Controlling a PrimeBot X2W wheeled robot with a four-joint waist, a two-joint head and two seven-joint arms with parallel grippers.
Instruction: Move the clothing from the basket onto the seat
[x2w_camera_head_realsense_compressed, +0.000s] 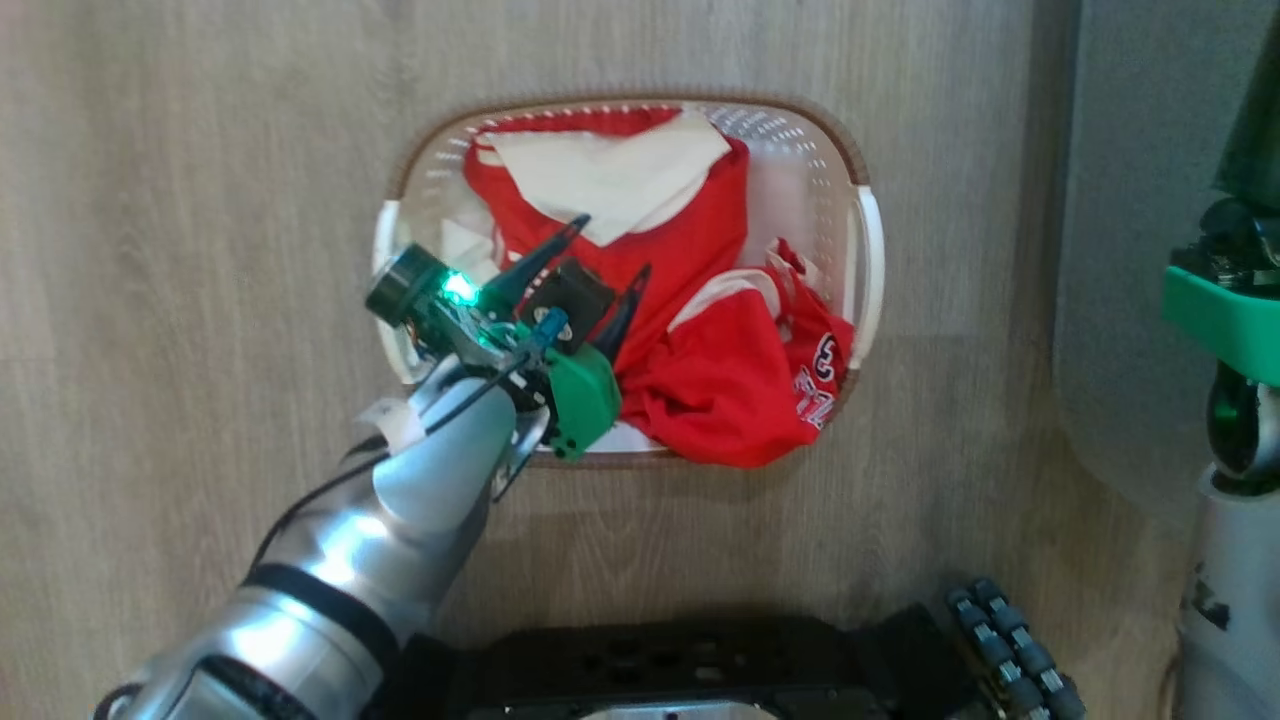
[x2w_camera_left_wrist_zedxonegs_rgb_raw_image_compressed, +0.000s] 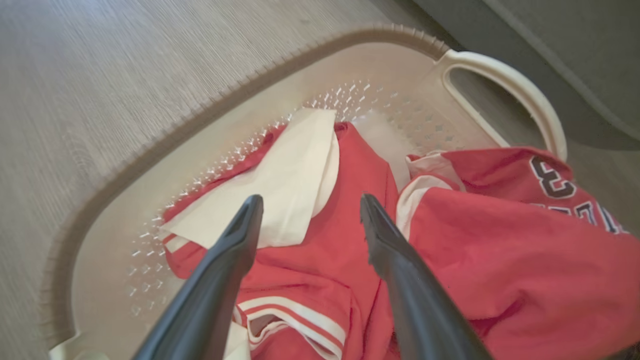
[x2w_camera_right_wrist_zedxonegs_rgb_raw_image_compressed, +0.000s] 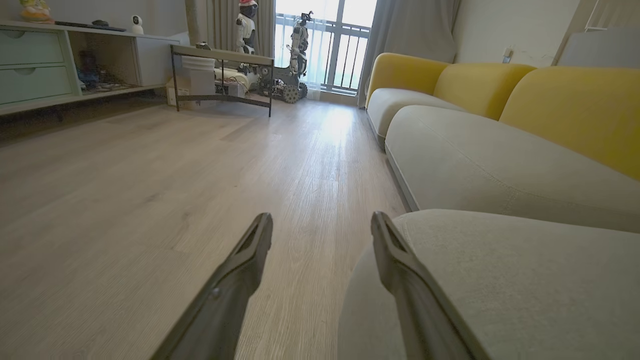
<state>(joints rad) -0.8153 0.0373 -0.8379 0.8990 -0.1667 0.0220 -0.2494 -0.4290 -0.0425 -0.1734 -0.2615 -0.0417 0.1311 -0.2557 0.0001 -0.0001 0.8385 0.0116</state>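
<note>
The white-panelled red garment (x2w_camera_head_realsense_compressed: 710, 223) should come out by itself when the robot lifts it, because the numbered red garment shows its own white trim (x2w_camera_head_realsense_compressed: 734, 290).
The cream basket (x2w_camera_head_realsense_compressed: 868, 240) (x2w_camera_left_wrist_zedxonegs_rgb_raw_image_compressed: 240, 107) stands on the wooden floor, holding the clothing (x2w_camera_head_realsense_compressed: 700, 290) (x2w_camera_left_wrist_zedxonegs_rgb_raw_image_compressed: 500, 250), red garments with white panels and a dark number. My left gripper (x2w_camera_head_realsense_compressed: 612, 245) (x2w_camera_left_wrist_zedxonegs_rgb_raw_image_compressed: 310, 202) hangs open just above the red fabric at the basket's left side, its fingers pointing into the basket with nothing between them. My right gripper (x2w_camera_right_wrist_zedxonegs_rgb_raw_image_compressed: 322, 220) is open and holds nothing, level with the front edge of the grey seat (x2w_camera_right_wrist_zedxonegs_rgb_raw_image_compressed: 500, 280). In the head view the seat (x2w_camera_head_realsense_compressed: 1130, 250) lies right of the basket.
Yellow back cushions (x2w_camera_right_wrist_zedxonegs_rgb_raw_image_compressed: 575, 100) run along the sofa. A low table (x2w_camera_right_wrist_zedxonegs_rgb_raw_image_compressed: 222, 55), a cabinet (x2w_camera_right_wrist_zedxonegs_rgb_raw_image_compressed: 40, 65) and other robots by the window stand far across the floor. My dark base (x2w_camera_head_realsense_compressed: 700, 670) sits below the basket, my right arm (x2w_camera_head_realsense_compressed: 1230, 350) at the right edge.
</note>
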